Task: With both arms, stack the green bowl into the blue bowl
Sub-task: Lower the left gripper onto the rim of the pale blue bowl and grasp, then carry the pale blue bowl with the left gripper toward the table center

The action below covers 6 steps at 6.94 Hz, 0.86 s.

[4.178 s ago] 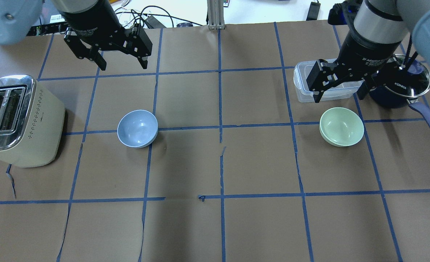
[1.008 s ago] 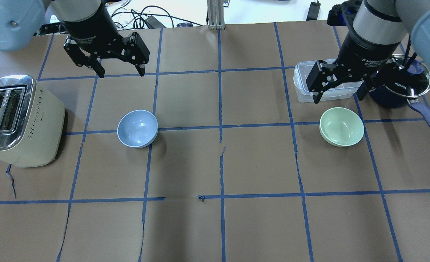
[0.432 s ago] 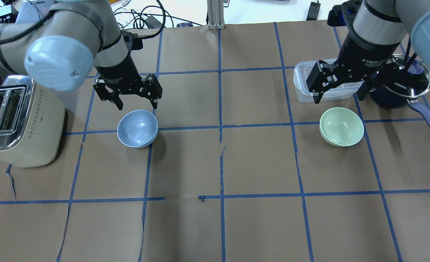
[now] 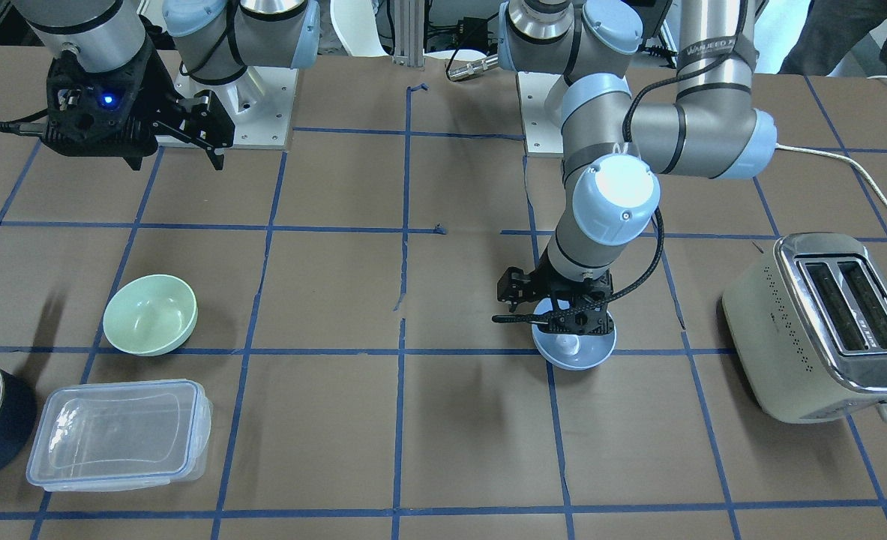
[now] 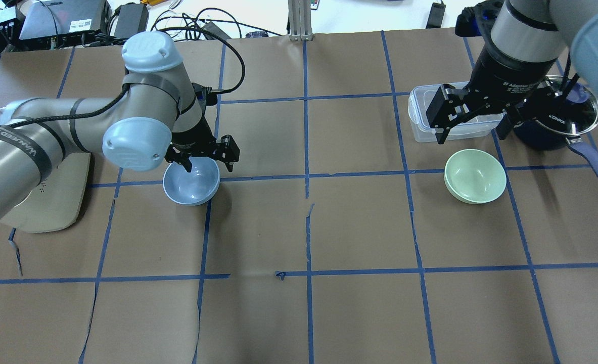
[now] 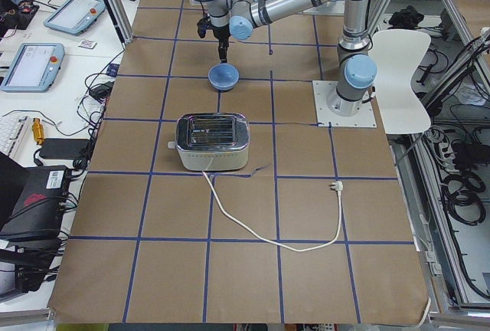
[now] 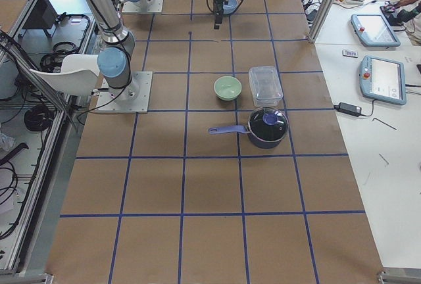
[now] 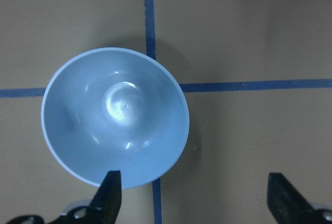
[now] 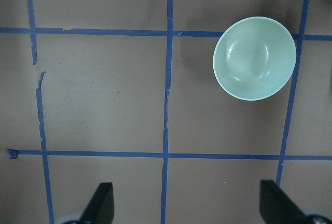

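I expect the green bowl point(image 4: 151, 315) to sink almost to its rim when I lower it into the blue bowl point(image 4: 576, 351), because they have the same round, tapered shape.
The blue bowl point(image 5: 191, 184) stands upright on the left of the table; it also shows in the front view point(image 4: 574, 351) and the left wrist view point(image 8: 115, 117). My left gripper point(image 5: 209, 163) is open and low at the bowl's far right rim. One finger point(image 8: 110, 190) is over the rim and the other point(image 8: 277, 193) is outside it. The green bowl point(image 5: 475, 176) stands upright on the right, alone, and shows in the right wrist view point(image 9: 254, 58). My right gripper point(image 5: 471, 135) is open, empty and high in front of it, to the left.
A cream toaster point(image 4: 818, 322) stands left of the blue bowl, partly hidden by my left arm in the overhead view. A clear lidded container point(image 5: 425, 119) and a dark saucepan with a glass lid point(image 5: 569, 119) stand behind the green bowl, under my right arm.
My left arm has come almost straight down to the blue bowl's rim, staying open. My right arm and both bowls have not moved.
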Each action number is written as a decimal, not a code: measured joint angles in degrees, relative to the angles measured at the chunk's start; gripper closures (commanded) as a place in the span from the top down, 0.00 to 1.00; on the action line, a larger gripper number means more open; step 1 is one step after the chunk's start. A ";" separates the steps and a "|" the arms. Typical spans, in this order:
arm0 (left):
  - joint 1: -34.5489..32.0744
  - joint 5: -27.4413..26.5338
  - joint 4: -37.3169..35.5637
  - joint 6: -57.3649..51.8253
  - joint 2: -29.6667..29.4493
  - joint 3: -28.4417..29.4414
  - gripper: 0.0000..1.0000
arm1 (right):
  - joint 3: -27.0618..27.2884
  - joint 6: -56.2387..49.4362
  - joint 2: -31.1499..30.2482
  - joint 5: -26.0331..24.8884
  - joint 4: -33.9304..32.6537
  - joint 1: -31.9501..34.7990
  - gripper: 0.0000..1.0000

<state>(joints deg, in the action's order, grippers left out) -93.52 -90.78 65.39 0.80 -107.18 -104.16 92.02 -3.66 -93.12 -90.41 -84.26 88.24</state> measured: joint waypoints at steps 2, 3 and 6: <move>0.00 0.01 -2.75 -1.96 -3.11 -0.94 0.00 | 0.00 0.01 0.00 -0.01 0.01 0.00 1.00; -0.01 -0.08 -3.03 -3.54 -3.62 -0.91 0.00 | 0.00 0.02 0.00 -0.02 0.02 0.00 1.00; -0.08 -0.15 -3.29 -4.66 -3.81 -0.66 0.00 | 0.00 -0.09 -0.01 -0.17 0.01 0.00 1.00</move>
<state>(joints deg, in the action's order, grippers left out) -93.60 -90.93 62.10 -3.87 -110.99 -104.82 92.02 -3.75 -93.13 -90.58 -84.25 88.24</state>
